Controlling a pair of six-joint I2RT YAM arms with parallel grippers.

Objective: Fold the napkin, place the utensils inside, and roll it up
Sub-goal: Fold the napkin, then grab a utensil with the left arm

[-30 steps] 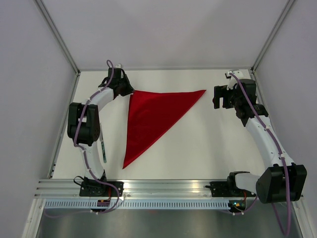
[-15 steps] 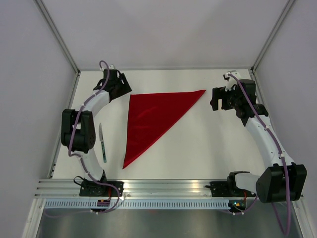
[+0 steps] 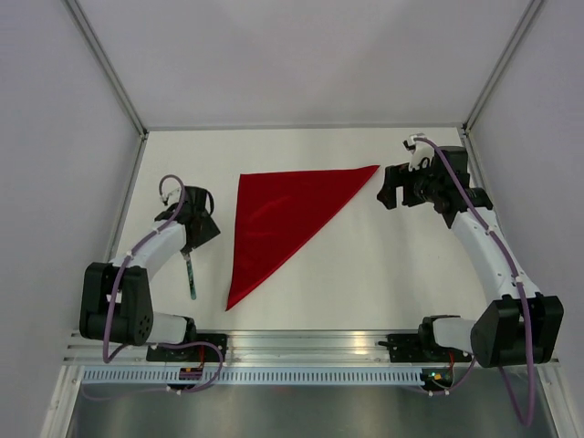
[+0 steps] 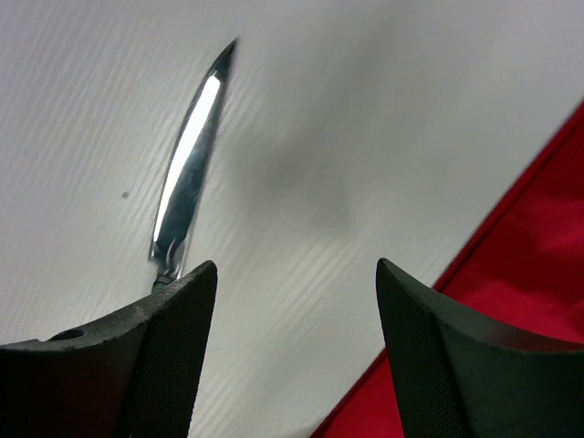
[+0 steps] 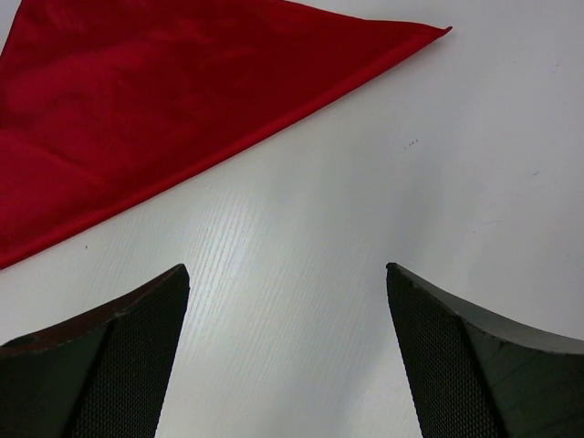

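The utensil's narrow width [image 4: 189, 164] has my left gripper's open fingers facing across it, clear of the napkin. My left gripper should carry on going down toward the utensil's green handle [image 3: 191, 277] until it closes there.
The napkin [image 3: 274, 212] lies flat on the white table, a deep-red cloth folded into a triangle with one tip pointing right and one pointing to the near edge. Left of it lies a utensil [image 3: 191, 274], slim and silvery. My left gripper [image 3: 201, 233] hangs open just above the utensil's far end, holding nothing. In the left wrist view its blade [image 4: 187, 164] shows beyond the left gripper [image 4: 297, 274], and the napkin's edge [image 4: 538, 274] is at the right. My right gripper [image 3: 387, 187] stands open beside the napkin's right tip. In the right wrist view the right gripper [image 5: 287, 274] is over bare table, short of the napkin [image 5: 182, 91].
White walls with metal corner posts [image 3: 109, 73] close the table in on three sides. An aluminium rail [image 3: 301, 347] carrying both arm bases runs along the near edge.
My left gripper let go of the napkin's far-left corner, opened, and swung back toward the near side to above the utensil. The right gripper edged slightly left.
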